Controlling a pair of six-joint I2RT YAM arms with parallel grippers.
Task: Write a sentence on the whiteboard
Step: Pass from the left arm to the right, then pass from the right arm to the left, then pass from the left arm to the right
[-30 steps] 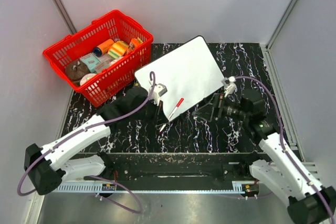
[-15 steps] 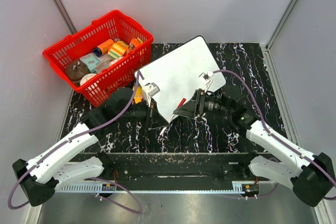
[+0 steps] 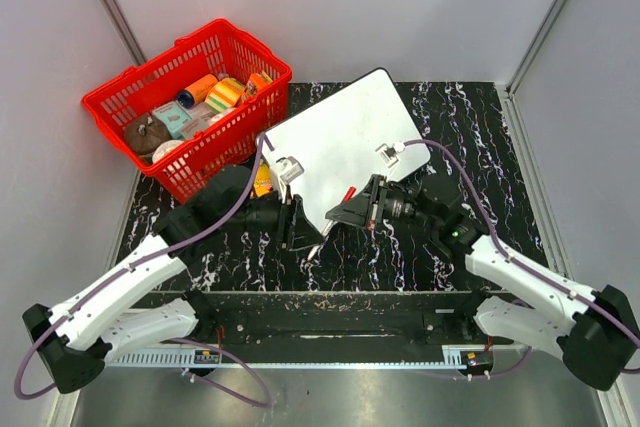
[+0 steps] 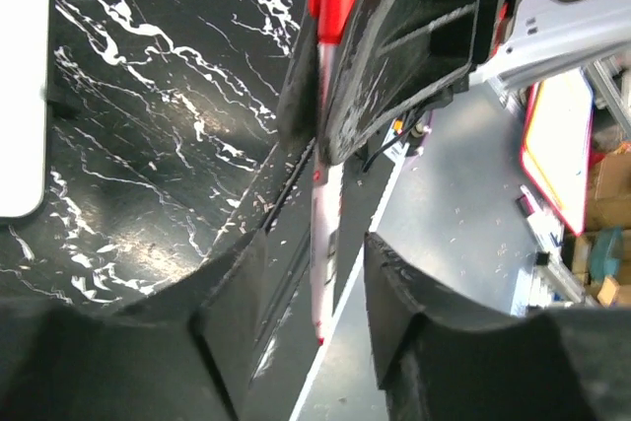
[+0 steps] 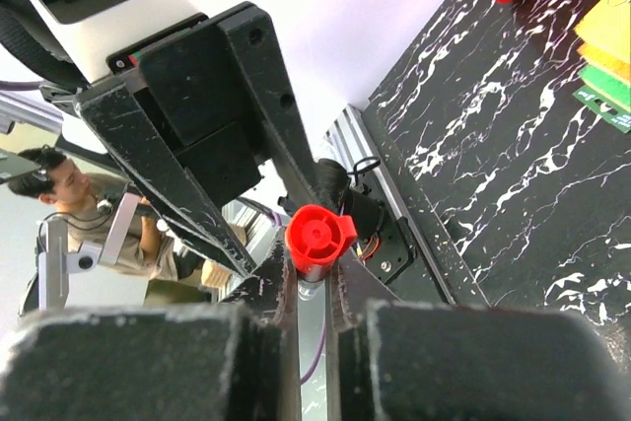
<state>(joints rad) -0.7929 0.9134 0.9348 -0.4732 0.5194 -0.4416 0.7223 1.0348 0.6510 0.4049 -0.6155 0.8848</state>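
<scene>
The robot's right gripper is holding the pen near its red cap, so the left gripper should keep the pen's lower end (image 4: 322, 303) steady while the right gripper takes the pen farther down.
The whiteboard (image 3: 345, 137) lies tilted at mid-table, its visible face plain white; the sentence is out of view. In front of its near edge a slim white pen (image 3: 322, 237) with a red cap hangs above the black tabletop. My right gripper (image 3: 350, 209) is shut on the capped end; in the right wrist view the red cap (image 5: 320, 236) sits pinched between the fingers of that gripper (image 5: 314, 273). My left gripper (image 3: 305, 232) is open around the pen's lower part. In the left wrist view the pen (image 4: 323, 234) runs between the jaws of that gripper (image 4: 315, 244), touching neither.
A red basket (image 3: 190, 107) full of small packages stands at the back left, close to the board's left corner. A yellow item (image 3: 262, 182) lies between the basket and my left arm. Grey walls close in the black marbled table (image 3: 470, 117).
My right arm swung left to the pen and its gripper shut on the capped end. My left gripper, shut on the pen before, has opened and let it go.
</scene>
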